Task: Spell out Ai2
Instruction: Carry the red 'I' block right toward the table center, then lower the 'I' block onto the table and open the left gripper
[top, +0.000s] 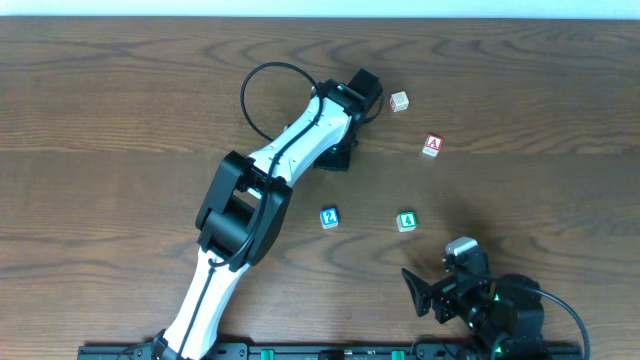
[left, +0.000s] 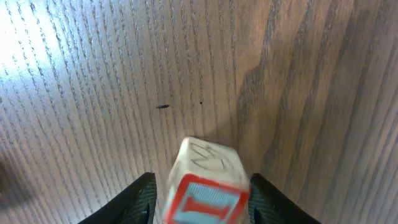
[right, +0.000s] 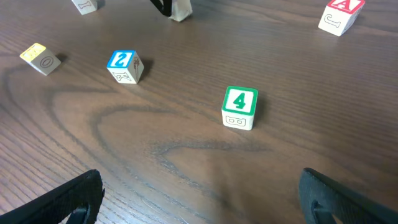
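My left gripper should open and close squarely on the red I block (left: 207, 186) to straighten it before moving away, because the block sits at a slant between its fingers.
A block with a red I (left: 206, 200) sits between the fingers of my left gripper (left: 203, 178), which is shut on it low over the table. In the overhead view my left gripper (top: 338, 155) is at the upper middle and hides that block. The red A block (top: 432, 146) lies to its right and also shows in the right wrist view (right: 339, 14). The blue 2 block (top: 329, 217) (right: 125, 66) and the green 4 block (top: 406, 221) (right: 239, 107) lie nearer the front. My right gripper (top: 440, 292) (right: 200, 176) is open and empty at the front right.
A beige block (top: 399, 101) lies at the back, right of the left wrist. A yellow O block (right: 40, 59) and another pale block (right: 84, 5) show in the right wrist view; the left arm hides them from overhead.
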